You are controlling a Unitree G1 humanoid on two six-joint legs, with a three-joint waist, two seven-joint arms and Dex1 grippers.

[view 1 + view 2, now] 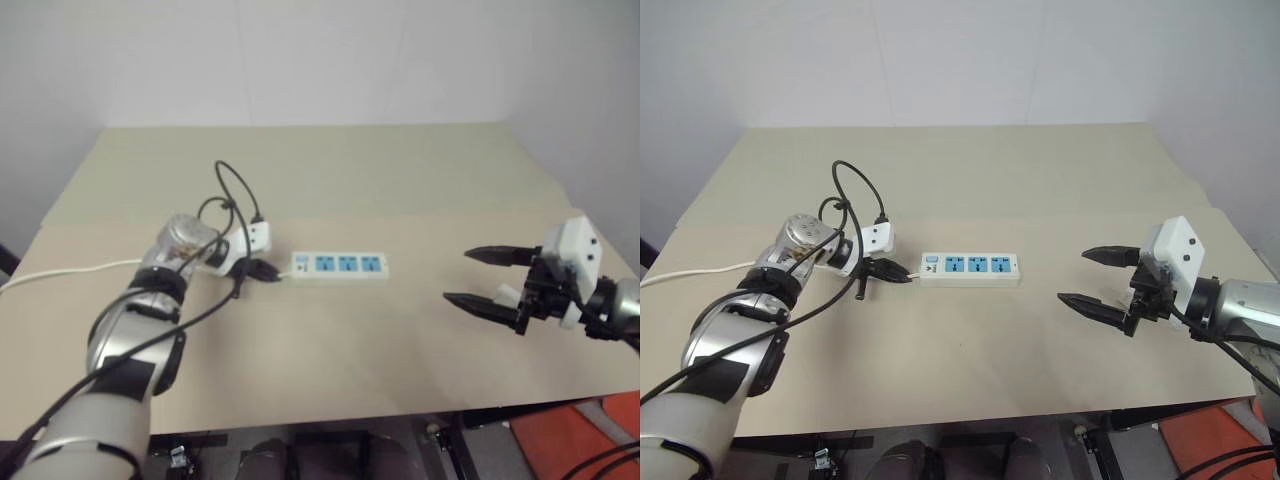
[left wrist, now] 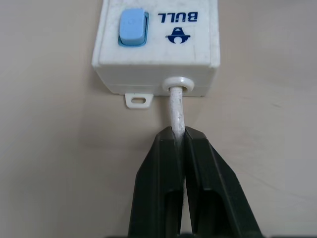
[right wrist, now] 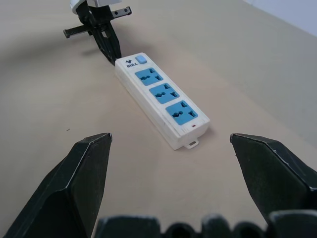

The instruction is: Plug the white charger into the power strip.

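Note:
My left gripper has hold of only the power strip's thin white cord (image 2: 177,110), so it should open and grip the power strip's switch end (image 2: 156,47) before the charger goes in.
The power strip (image 1: 340,266) lies flat mid-table, a white bar with three blue socket faces and a blue switch (image 2: 132,27) at its left end. My left gripper (image 2: 181,134) is shut on the strip's thin white cord (image 2: 177,111), just behind the switch end, and it slants down toward the table. My right gripper (image 1: 457,276) hovers open to the right of the strip, a good gap away, with nothing between its fingers. Its wrist view looks along the strip (image 3: 161,99) toward the left gripper (image 3: 106,47). The white charger is partly hidden beneath my right gripper.
The beige table (image 1: 400,180) reaches back to a white wall. The strip's cord (image 1: 60,272) trails off to the left edge. Black cables (image 1: 235,190) loop above my left wrist. Something orange-red (image 1: 590,435) sits below the table's front right corner.

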